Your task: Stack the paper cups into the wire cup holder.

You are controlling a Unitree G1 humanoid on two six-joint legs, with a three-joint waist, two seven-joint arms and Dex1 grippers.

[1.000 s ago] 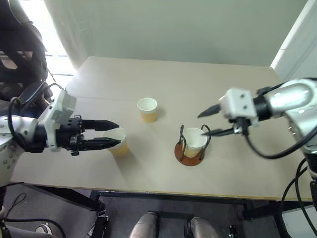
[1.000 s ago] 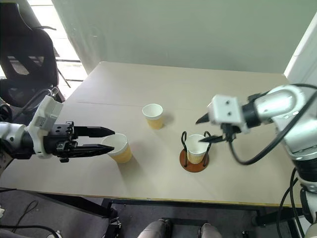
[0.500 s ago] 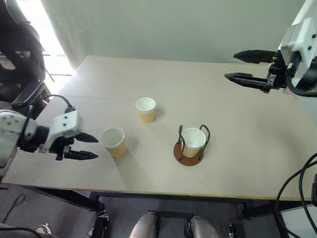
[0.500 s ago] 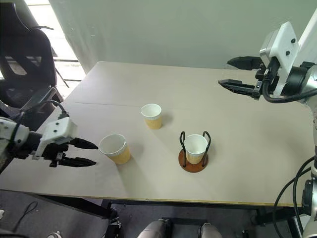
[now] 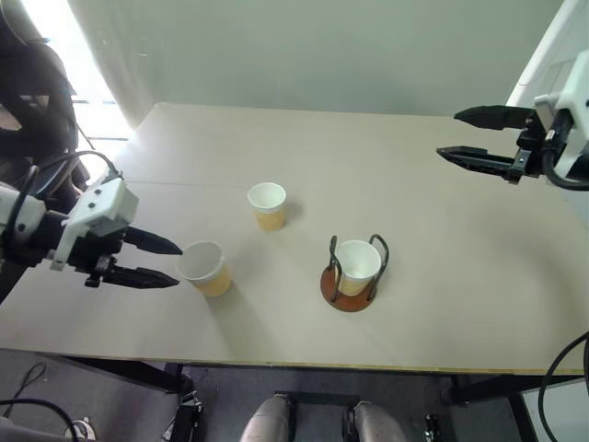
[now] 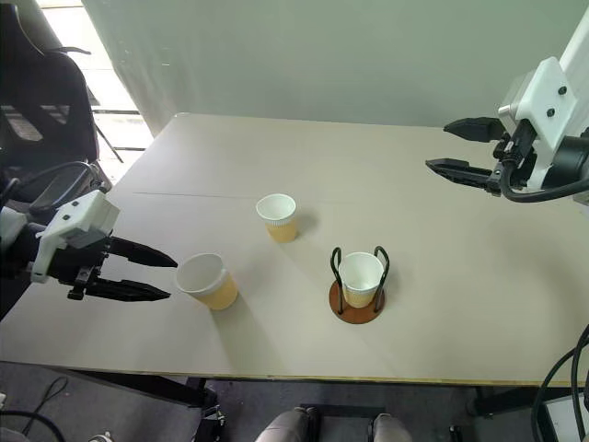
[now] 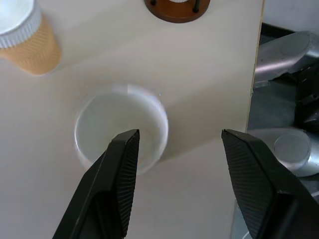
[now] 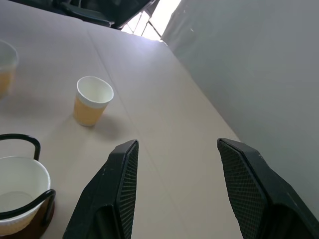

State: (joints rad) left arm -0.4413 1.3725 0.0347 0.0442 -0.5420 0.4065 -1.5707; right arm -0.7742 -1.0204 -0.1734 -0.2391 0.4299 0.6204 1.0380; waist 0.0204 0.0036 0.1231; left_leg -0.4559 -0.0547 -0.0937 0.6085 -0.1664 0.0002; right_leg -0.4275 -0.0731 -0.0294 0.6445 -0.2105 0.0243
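Note:
The cup inside the wire holder (image 5: 357, 261) is open and empty, so I expect the tapered tan paper cup (image 5: 206, 268) to go deep into it, with the paper cup's rim above, when I lower it.
One paper cup (image 5: 357, 265) stands inside the wire cup holder (image 5: 350, 290), a rust-brown disc with two black wire loops, near the table's front middle. A second paper cup (image 5: 268, 204) stands upright farther back. A third paper cup (image 5: 205, 268) stands at the front left, its white inside facing my left wrist view (image 7: 121, 132). My left gripper (image 5: 169, 261) is open just left of that cup, its tips beside the rim, holding nothing. My right gripper (image 5: 451, 134) hangs open and empty, raised over the table's far right, well away from the cups.
The beige table (image 5: 442, 276) ends in a front edge just below the holder. A grey wall runs along its far side. A black office chair (image 6: 46, 101) stands off the table's left corner.
My right gripper has swung up and away from the cup in the holder to the far right. My left gripper has drawn back left, off the front-left cup, and tilted downward.

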